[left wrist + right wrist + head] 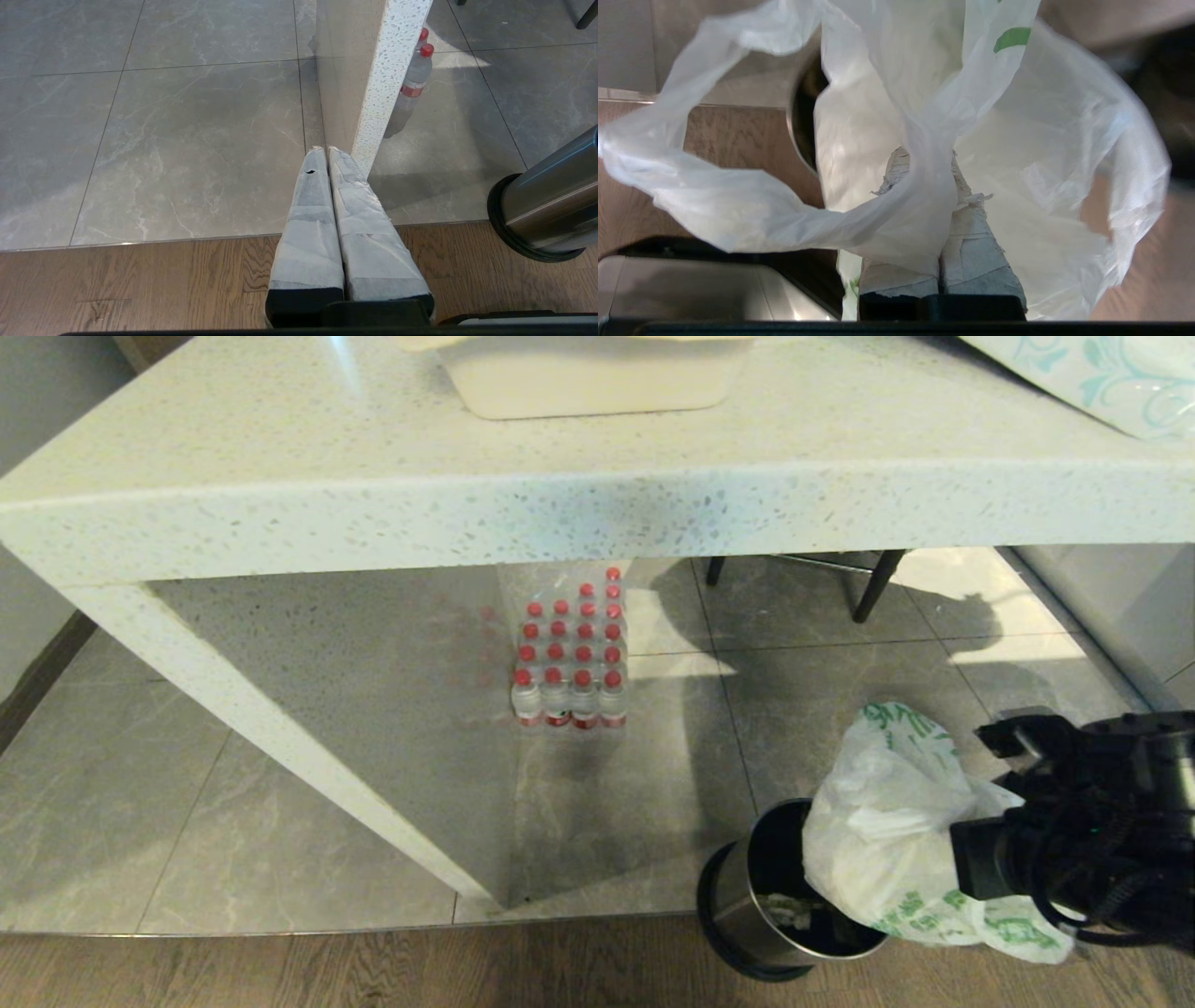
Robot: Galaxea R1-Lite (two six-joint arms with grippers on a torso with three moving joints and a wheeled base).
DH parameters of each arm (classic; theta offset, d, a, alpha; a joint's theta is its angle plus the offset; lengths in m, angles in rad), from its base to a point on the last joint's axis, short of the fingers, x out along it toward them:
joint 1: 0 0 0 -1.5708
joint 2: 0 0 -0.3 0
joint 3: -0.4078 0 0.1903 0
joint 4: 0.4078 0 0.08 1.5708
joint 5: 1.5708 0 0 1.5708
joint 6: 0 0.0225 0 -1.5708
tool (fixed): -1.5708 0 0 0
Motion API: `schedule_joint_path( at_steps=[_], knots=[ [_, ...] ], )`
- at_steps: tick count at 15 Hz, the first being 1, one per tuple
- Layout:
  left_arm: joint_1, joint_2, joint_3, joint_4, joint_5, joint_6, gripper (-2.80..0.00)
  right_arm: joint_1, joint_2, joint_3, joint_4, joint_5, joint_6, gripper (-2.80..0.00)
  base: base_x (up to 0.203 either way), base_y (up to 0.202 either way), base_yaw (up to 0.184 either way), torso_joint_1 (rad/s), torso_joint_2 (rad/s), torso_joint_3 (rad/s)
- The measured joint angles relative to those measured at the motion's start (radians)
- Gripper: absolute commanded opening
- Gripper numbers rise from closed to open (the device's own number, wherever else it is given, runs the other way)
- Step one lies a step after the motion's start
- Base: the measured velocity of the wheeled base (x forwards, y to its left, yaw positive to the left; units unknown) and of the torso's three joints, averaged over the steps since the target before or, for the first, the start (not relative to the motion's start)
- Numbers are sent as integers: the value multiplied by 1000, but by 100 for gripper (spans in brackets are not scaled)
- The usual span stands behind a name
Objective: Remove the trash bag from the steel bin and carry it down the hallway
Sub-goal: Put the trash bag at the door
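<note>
The trash bag hangs over the steel bin's rim (818, 872), so my right gripper should pull the bag back beside the bin (1036, 984) before I go down the hallway.
The trash bag (882, 821), thin white plastic with green print, hangs bunched up over the right side of the steel bin's (747, 905) mouth. My right gripper (927, 156) is shut on a twisted fold of the bag (920, 186), which billows around its taped fingers (980, 261). In the head view the right arm (1092, 831) reaches in from the right, its fingertips hidden behind the plastic. The bin (546, 200) stands across the edge between the grey tiles and the wood floor and looks tilted. My left gripper (326, 150) hangs shut and empty above the floor, left of the bin. The hallway is out of view.
A white speckled stone table (597, 513) spans the scene, its slanted leg (280, 728) reaching the floor just left of the bin. A pack of red-capped bottles (569, 663) stands beneath it. Dark chair legs (873, 583) stand behind. Grey tiles (140, 821) meet a wood strip (373, 971).
</note>
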Motion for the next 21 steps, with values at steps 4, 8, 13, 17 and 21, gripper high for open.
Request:
schedule_joint_path(
  at_steps=[4,8,13,17,21],
  knots=[
    [0,0,0,1,0,0,-280,-29,-287,45,143,-29,29,-280,0,0,0,0,0,0],
    [0,0,0,0,-1,0,-280,-112,-612,48,351,8,5,-280,0,0,0,0,0,0],
    [0,0,0,0,-1,0,-280,-263,-1100,33,738,196,-44,-280,0,0,0,0,0,0],
    [0,0,0,0,-1,0,-280,-300,-1336,236,624,185,-53,-280,0,0,0,0,0,0],
    [0,0,0,0,-1,0,-280,-310,-1388,435,303,244,-101,-280,0,0,0,0,0,0]
  ],
)
